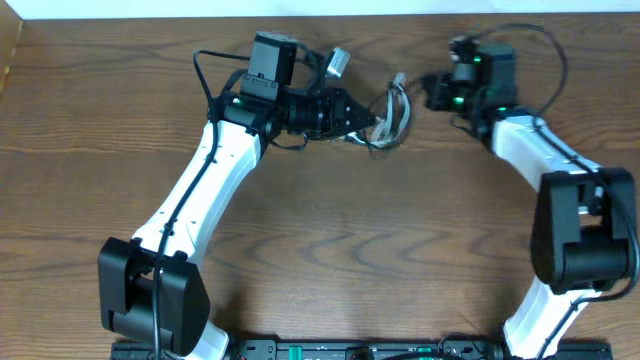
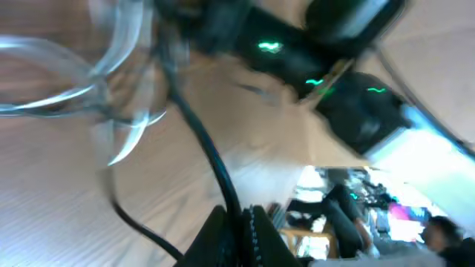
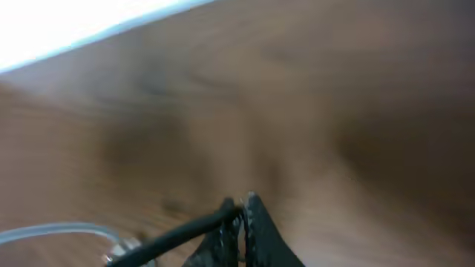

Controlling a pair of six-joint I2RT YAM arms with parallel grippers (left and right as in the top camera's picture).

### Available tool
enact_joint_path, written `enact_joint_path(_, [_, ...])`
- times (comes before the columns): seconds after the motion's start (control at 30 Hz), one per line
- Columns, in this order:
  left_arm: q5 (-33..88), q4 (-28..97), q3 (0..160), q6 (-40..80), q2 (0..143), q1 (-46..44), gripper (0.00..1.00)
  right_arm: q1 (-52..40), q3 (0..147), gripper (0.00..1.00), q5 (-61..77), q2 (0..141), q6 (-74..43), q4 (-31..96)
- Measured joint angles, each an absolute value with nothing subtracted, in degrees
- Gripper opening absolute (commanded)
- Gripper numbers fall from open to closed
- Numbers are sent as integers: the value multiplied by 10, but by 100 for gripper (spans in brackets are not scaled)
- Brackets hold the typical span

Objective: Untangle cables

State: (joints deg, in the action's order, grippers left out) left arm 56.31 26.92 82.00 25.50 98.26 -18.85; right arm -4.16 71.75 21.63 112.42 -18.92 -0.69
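Observation:
Next, I lower the tangle with my left gripper and pull a black loop out with it, because the pale cable's loops [image 1: 398, 112] are bunched up with black cable between my pulling grippers.
A small tangle of thin cables [image 1: 393, 115], black ones and a pale one, hangs above the wooden table at the back middle, between my two grippers. My left gripper [image 1: 377, 122] is shut on a black cable [image 2: 208, 156], which runs up from its fingertips [image 2: 241, 215] toward blurred loops of the pale cable [image 2: 82, 81]. My right gripper [image 1: 432, 92] is shut on a black cable [image 3: 174, 236] at its fingertips [image 3: 241, 206]; the pale cable [image 3: 52, 232] shows at the lower left of the right wrist view. Both wrist views are blurred.
The wooden table [image 1: 340, 250] ends at a white strip along the back edge [image 1: 400, 8]. A small silver piece sits on the wrist of the left arm. The right arm [image 2: 349, 89] with green lights shows in the left wrist view.

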Motion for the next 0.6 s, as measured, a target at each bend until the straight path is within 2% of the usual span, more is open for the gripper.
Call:
enact_joint_path(0.17, [448,334,820,255,983,-189,7,-3,716,1,106,1085,-186,140])
enact_joint_path(0.33, [324,374,820,255,983,-189,8,-6,716,1,-22,1032,-178,239])
enact_joint_path(0.53, [183,417,820,255,983,-189,8,-20,716,1,-93,992,-148,337])
enact_joint_path(0.6, [145,425,820,255,983,-189,11,-29,716,1,-104,963,-142,354])
